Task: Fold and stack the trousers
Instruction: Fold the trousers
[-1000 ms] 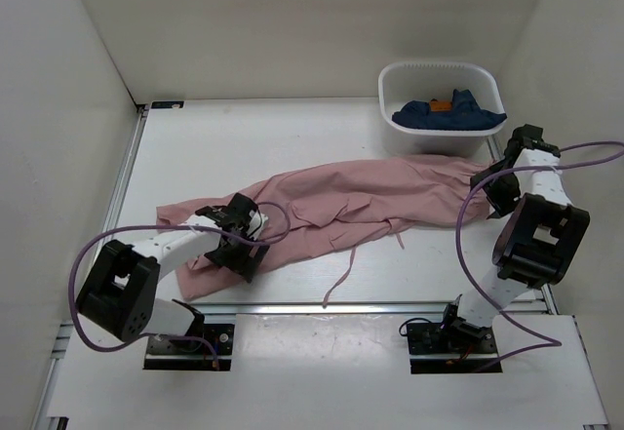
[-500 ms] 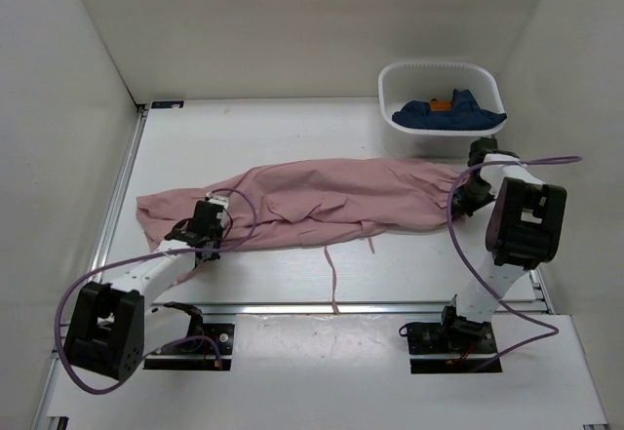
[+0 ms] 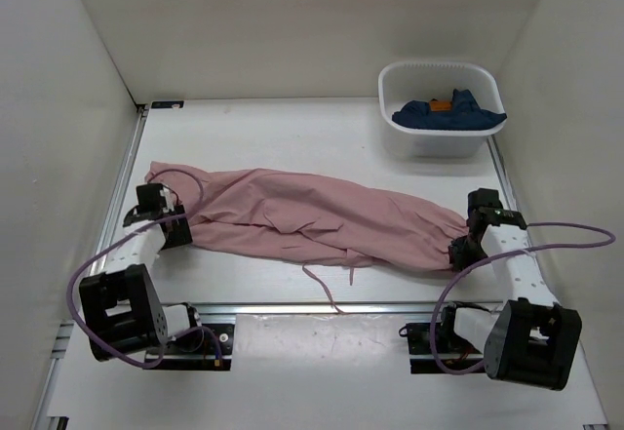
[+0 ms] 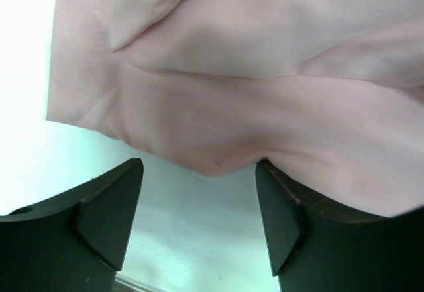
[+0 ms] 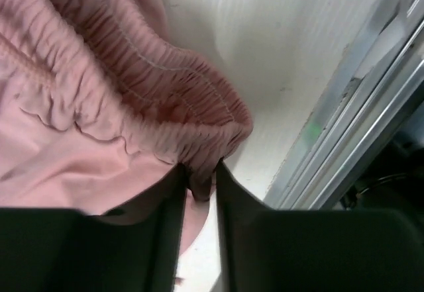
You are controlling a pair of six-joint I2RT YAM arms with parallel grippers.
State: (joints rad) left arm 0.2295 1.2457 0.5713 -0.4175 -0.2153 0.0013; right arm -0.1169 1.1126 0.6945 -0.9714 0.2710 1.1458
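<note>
The trousers' leg end has creases running across it, so the robot's left gripper should grip the leg near its hem and pull it straight before folding.
The dusty-pink trousers lie stretched out in a long diagonal band, leg ends at the far left and waistband at the near right. My left gripper sits at the leg end. In the left wrist view it is open, and the pink fabric lies just past the tips and beneath the right finger. My right gripper is shut on the gathered waistband, pinched between its fingers. Thin pink drawstrings trail toward the front edge.
A white tub stands at the back right with a dark blue garment and an orange patch in it. A metal rail runs along the table's front edge, and another rail lies close by my right gripper. White walls enclose the table.
The trousers have been turned a little and now lie diagonally the other way. My left gripper has moved left to the leg end. My right gripper has moved nearer with the waistband.
</note>
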